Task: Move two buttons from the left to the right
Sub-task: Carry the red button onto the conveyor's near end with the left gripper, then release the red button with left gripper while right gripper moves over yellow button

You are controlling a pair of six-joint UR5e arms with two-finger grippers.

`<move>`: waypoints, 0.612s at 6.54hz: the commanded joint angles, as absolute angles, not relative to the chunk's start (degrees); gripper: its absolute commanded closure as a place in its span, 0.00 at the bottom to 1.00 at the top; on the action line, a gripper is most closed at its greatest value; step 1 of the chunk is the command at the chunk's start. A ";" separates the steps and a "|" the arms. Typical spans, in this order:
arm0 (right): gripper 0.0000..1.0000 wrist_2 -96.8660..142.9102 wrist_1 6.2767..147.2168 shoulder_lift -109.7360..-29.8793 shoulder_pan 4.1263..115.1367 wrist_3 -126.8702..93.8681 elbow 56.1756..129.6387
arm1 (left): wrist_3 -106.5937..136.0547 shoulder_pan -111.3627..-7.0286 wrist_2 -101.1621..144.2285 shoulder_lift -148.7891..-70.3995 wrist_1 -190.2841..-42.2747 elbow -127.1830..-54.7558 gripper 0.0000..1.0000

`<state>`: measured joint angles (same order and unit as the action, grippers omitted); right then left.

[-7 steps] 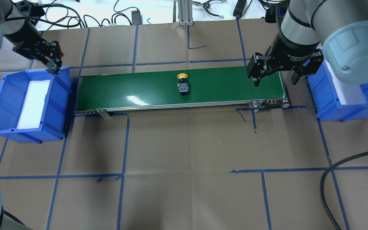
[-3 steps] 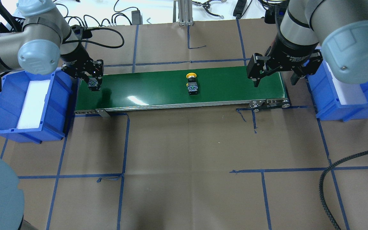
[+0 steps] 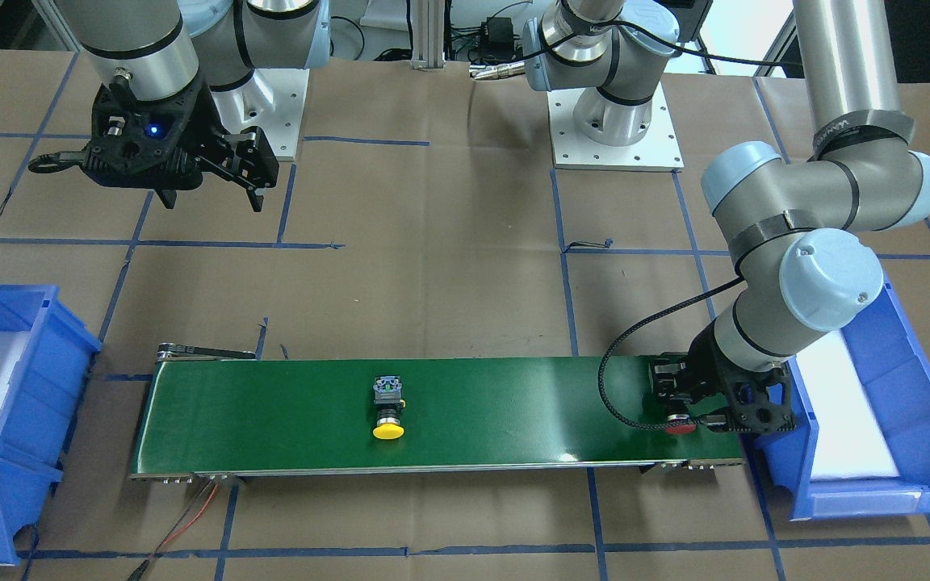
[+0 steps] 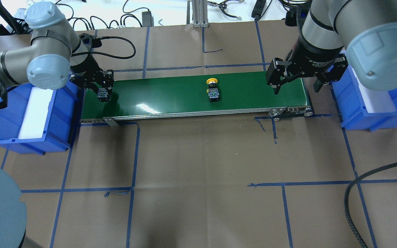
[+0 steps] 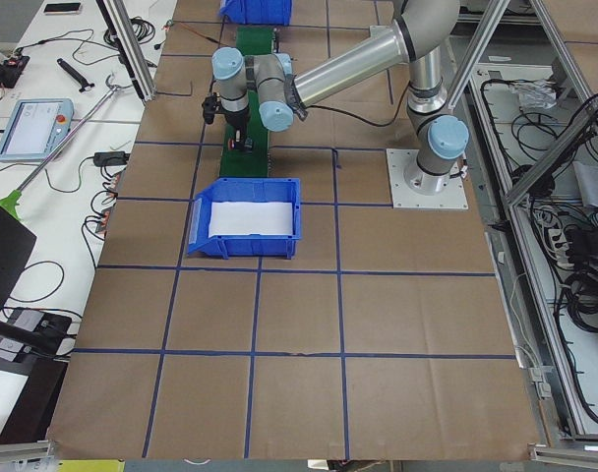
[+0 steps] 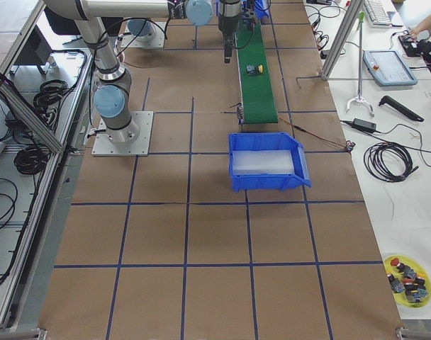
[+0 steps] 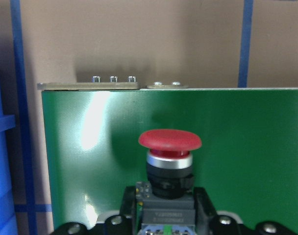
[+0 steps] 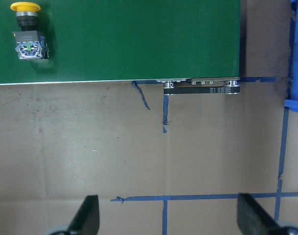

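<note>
Wires [image 3: 204, 504] go into the green conveyor belt, so the red-capped button [image 3: 680, 427] will travel along the belt once it is put down, while the robot carries the yellow-capped button.
My left gripper [image 4: 102, 93] is shut on the red-capped button [image 7: 169, 142] and holds it low over the left end of the green conveyor belt [image 4: 164, 94]. Its red cap also shows in the front-facing view [image 3: 681, 426]. The yellow-capped button [image 4: 213, 90] lies on its side on the belt, a little right of the middle, with its cap toward the far edge. It also shows in the right wrist view [image 8: 27, 29]. My right gripper [image 4: 296, 81] is open and empty, raised above the table in front of the belt's right part.
A blue bin [image 4: 60, 113] with a white foam liner stands off the belt's left end, and a second blue bin [image 4: 353, 110] off the right end. Brown paper with blue tape lines covers the table. A black cable [image 4: 352, 203] lies at the front right.
My left gripper has carried the red button from over the left bin to the belt's left end and come down lower. The yellow button has travelled rightward along the belt. My right gripper has stayed put.
</note>
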<state>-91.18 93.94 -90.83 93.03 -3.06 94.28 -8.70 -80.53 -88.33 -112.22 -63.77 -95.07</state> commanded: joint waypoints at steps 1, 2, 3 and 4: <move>0.00 -91.23 101.38 -87.47 93.16 -2.72 94.39 | -8.61 -80.42 -88.33 -112.24 -63.63 -96.23 0.91; 0.00 -91.23 101.43 -87.45 93.16 -2.72 94.39 | -8.44 -80.25 -88.33 -112.24 -63.55 -96.24 0.70; 0.00 -91.23 101.43 -87.45 93.16 -2.72 94.39 | -7.39 -80.16 -88.24 -112.24 -63.54 -96.24 0.06; 0.00 -91.23 101.43 -87.45 93.16 -2.72 94.39 | -7.38 -80.07 -88.24 -112.24 -63.63 -96.15 0.00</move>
